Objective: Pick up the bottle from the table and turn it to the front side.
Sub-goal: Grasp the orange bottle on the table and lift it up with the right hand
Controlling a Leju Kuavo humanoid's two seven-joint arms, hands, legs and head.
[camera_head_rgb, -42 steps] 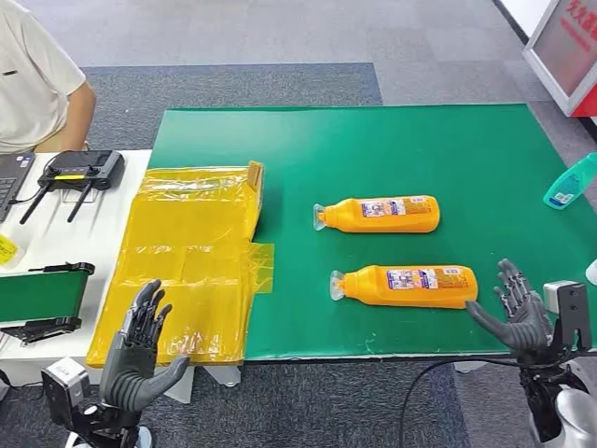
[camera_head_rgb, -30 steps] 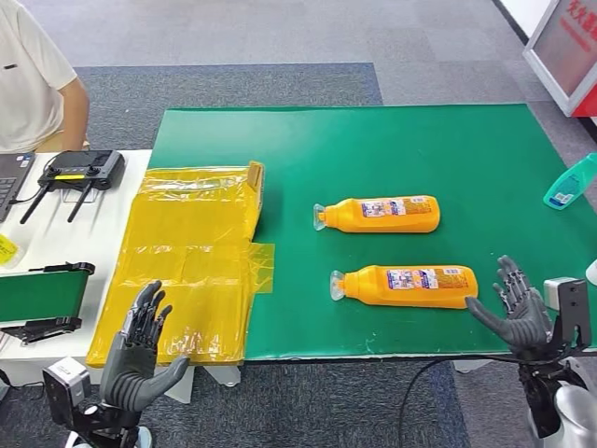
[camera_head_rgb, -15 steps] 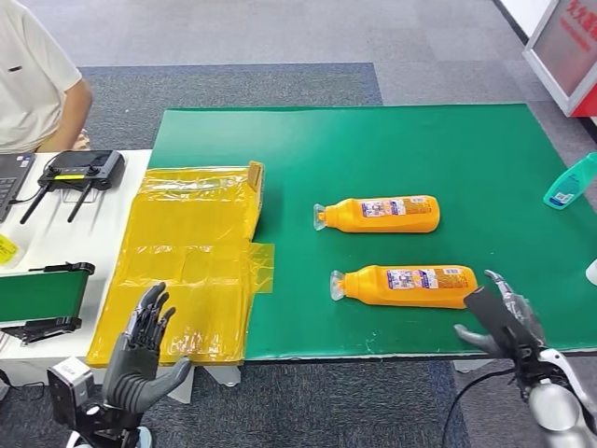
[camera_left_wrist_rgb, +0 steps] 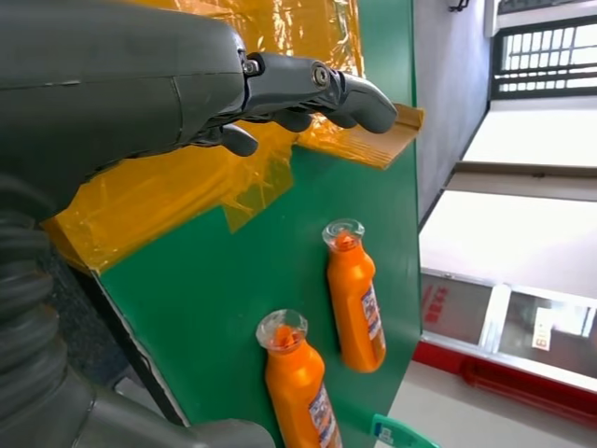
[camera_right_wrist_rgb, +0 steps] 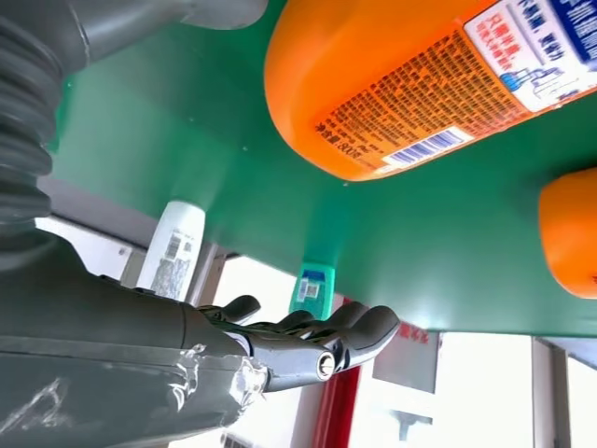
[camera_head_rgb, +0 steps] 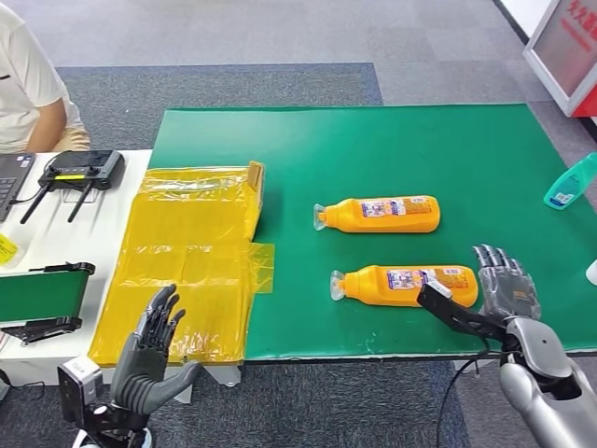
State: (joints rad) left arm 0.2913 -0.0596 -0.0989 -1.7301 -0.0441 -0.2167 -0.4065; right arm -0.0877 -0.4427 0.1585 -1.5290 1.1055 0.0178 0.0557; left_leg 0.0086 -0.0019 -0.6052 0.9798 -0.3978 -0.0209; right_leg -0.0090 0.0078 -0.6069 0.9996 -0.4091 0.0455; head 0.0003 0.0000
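Note:
The near orange bottle [camera_head_rgb: 405, 286] has small print and a barcode [camera_head_rgb: 452, 278] facing up, so the robot should expect a large front label hidden underneath.
Two orange bottles lie on their sides on the green mat [camera_head_rgb: 395, 149], caps pointing left. The near bottle [camera_head_rgb: 405, 285] shows a label with small print and a barcode [camera_right_wrist_rgb: 395, 84]. The far bottle [camera_head_rgb: 380, 214] lies parallel behind it [camera_right_wrist_rgb: 570, 233]. My right hand [camera_head_rgb: 504, 289] is open just beyond the near bottle's base, fingers spread, thumb reaching along the bottle's front side; it holds nothing [camera_right_wrist_rgb: 282, 345]. My left hand [camera_head_rgb: 151, 359] is open and empty, raised above the table near its front edge by the yellow bag [camera_left_wrist_rgb: 211, 84]. Both bottles, near [camera_left_wrist_rgb: 299, 387] and far [camera_left_wrist_rgb: 355, 308], lie to the right of it.
A yellow plastic bag [camera_head_rgb: 183, 261] covers the mat's left edge. A teal bottle [camera_head_rgb: 570, 182] and a white bottle [camera_head_rgb: 591, 272] lie at the right edge. A controller [camera_head_rgb: 81, 170] and a small green conveyor [camera_head_rgb: 42, 294] stand on the white table, where a person [camera_head_rgb: 28, 84] sits.
My right hand has swung left and turned over, coming up beside the near bottle's base with its thumb along the front. The left hand shifted slightly right. The person leaned away.

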